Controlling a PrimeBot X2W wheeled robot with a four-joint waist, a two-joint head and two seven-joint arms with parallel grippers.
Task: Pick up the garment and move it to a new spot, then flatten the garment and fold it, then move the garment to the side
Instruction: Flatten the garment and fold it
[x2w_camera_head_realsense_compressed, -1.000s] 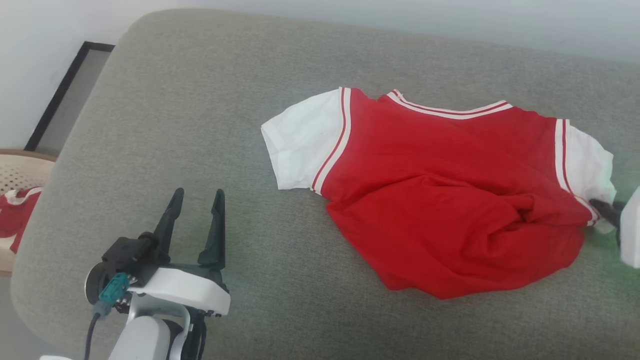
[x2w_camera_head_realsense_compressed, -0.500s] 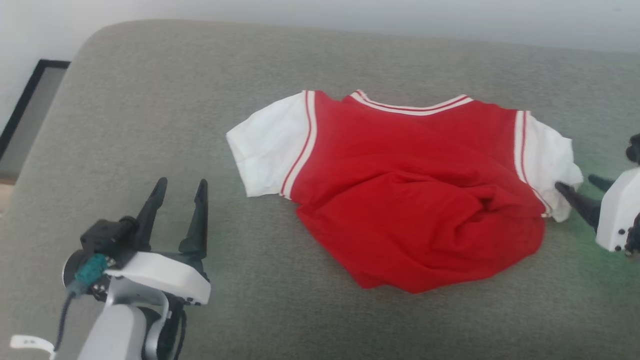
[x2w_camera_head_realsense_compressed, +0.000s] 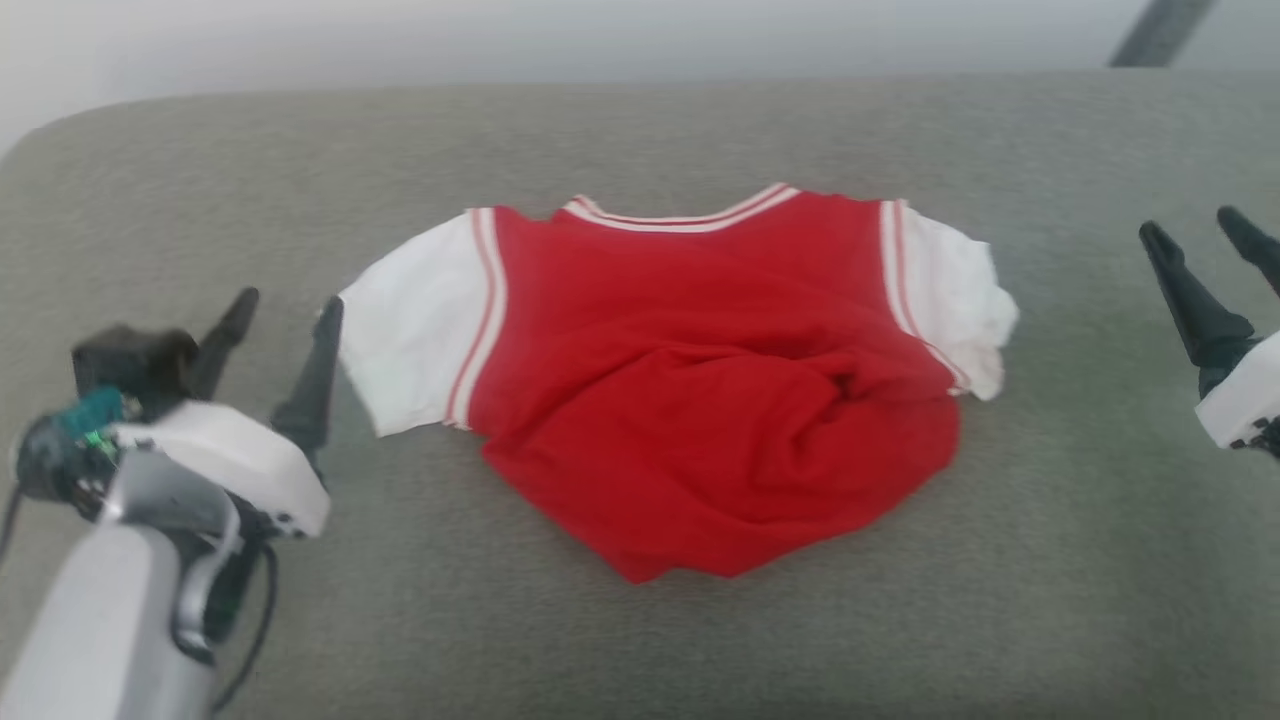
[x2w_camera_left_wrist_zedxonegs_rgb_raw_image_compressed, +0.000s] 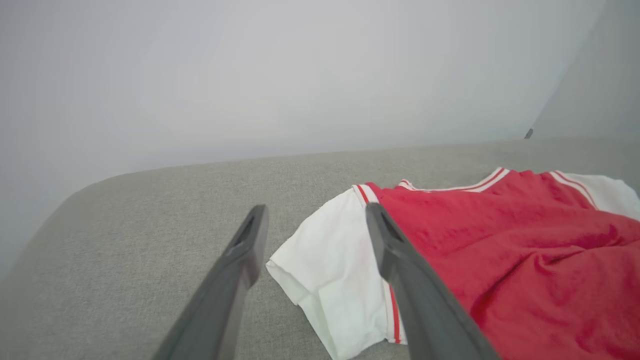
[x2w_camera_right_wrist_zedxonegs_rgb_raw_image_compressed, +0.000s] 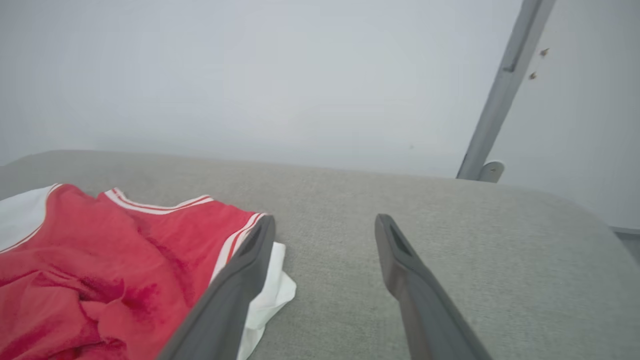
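Note:
I expect that when I lift the garment by both white sleeves, its lower half (x2w_camera_head_realsense_compressed: 708, 480) will fall open and hang longer, because soft folds (x2w_camera_head_realsense_compressed: 822, 390) gather loosely below the garment's chest.
The garment (x2w_camera_head_realsense_compressed: 700, 400), red with white sleeves and striped trim, lies on the grey cushion (x2w_camera_head_realsense_compressed: 640, 130), collar to the far side and its lower half bunched into folds. My left gripper (x2w_camera_head_realsense_compressed: 288, 305) stands open just left of the left white sleeve (x2w_camera_head_realsense_compressed: 410, 330), right finger close to the sleeve's edge. In the left wrist view that sleeve (x2w_camera_left_wrist_zedxonegs_rgb_raw_image_compressed: 330, 270) shows between and beyond the open left gripper (x2w_camera_left_wrist_zedxonegs_rgb_raw_image_compressed: 316, 210). My right gripper (x2w_camera_head_realsense_compressed: 1190, 225) is open and empty, well right of the right sleeve (x2w_camera_head_realsense_compressed: 960, 290). The right wrist view has the garment (x2w_camera_right_wrist_zedxonegs_rgb_raw_image_compressed: 100, 260) left of the right gripper (x2w_camera_right_wrist_zedxonegs_rgb_raw_image_compressed: 325, 220).
The grey cushion (x2w_camera_right_wrist_zedxonegs_rgb_raw_image_compressed: 450, 240) runs wide on all sides of the shirt, with rounded corners at the far left and far right. A pale wall stands behind it. A grey slanted pole (x2w_camera_right_wrist_zedxonegs_rgb_raw_image_compressed: 505, 85) rises behind the cushion's right end.
The head camera has turned, shifting the whole picture. My right gripper has opened, let go of the right sleeve and drawn away to the right. The left gripper now sits closer to the left sleeve.

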